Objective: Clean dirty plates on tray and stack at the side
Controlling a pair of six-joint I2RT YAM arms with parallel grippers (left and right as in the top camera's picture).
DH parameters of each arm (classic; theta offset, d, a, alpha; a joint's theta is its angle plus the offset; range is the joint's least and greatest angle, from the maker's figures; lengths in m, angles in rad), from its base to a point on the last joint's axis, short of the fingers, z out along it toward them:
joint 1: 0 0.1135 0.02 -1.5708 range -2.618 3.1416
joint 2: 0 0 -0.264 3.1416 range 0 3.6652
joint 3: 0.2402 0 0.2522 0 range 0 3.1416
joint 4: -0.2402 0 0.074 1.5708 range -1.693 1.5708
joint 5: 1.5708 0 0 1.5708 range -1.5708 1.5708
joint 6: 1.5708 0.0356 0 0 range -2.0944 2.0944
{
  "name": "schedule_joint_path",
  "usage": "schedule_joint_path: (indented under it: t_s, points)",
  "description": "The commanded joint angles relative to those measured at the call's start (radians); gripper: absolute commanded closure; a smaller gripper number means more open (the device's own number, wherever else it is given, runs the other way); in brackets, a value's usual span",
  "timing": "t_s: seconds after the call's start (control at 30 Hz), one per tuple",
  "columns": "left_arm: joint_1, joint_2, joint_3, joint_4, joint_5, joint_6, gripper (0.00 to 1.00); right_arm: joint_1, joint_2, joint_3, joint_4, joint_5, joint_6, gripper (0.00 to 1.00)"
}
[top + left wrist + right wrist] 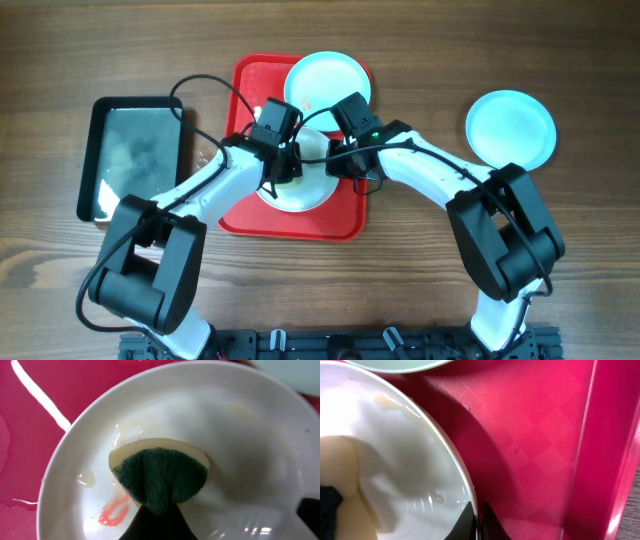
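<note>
I should use my left gripper to wipe the sponge back over the red smear (114,510) to the plate's rim (49,467) facing the black tray, because the smear is still on the plate, between the sponge and that rim.
A whiter plate (305,195) lies in the middle of the red tray (300,225). My left gripper (157,510) is shut on a green-and-yellow sponge (160,477) pressed onto this plate (240,450). A red smear (116,510) sits just left of the sponge. My right gripper (477,520) is shut on the plate's right rim (465,480), one finger inside and one outside. A pale turquoise plate (328,80) rests at the tray's far end. Another turquoise plate (510,128) lies on the table to the right, off the tray.
A black tray (135,158) with a shiny base stands left of the red tray. Both arms cross over the red tray's middle. Wet streaks show on the red tray (40,395) beside the plate. The tray's raised right rim (615,460) is close to my right gripper.
</note>
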Motion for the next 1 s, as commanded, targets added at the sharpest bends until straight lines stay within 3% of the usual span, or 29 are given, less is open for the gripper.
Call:
schedule_joint_path:
  t_s: [0.0,0.2,0.33,0.7,0.97]
  points:
    - [0.001,0.008,-0.008,0.010,-0.079,-0.019,0.96,-0.002,0.024,-0.008,0.002,0.036,0.022,0.95]
    - [0.001,0.027,-0.008,-0.001,-0.205,0.035,0.96,-0.002,0.024,-0.008,0.002,0.024,0.022,0.96]
    - [0.004,0.029,-0.008,0.007,-0.205,0.041,0.96,-0.002,0.024,-0.008,0.002,0.021,0.017,0.96]
    - [0.004,0.128,-0.008,0.028,0.128,0.069,0.96,-0.002,0.024,-0.008,0.002,0.018,-0.004,0.96]
    - [0.003,0.126,-0.007,0.006,0.348,0.189,0.96,-0.002,0.024,-0.008,0.002,0.018,-0.011,0.96]
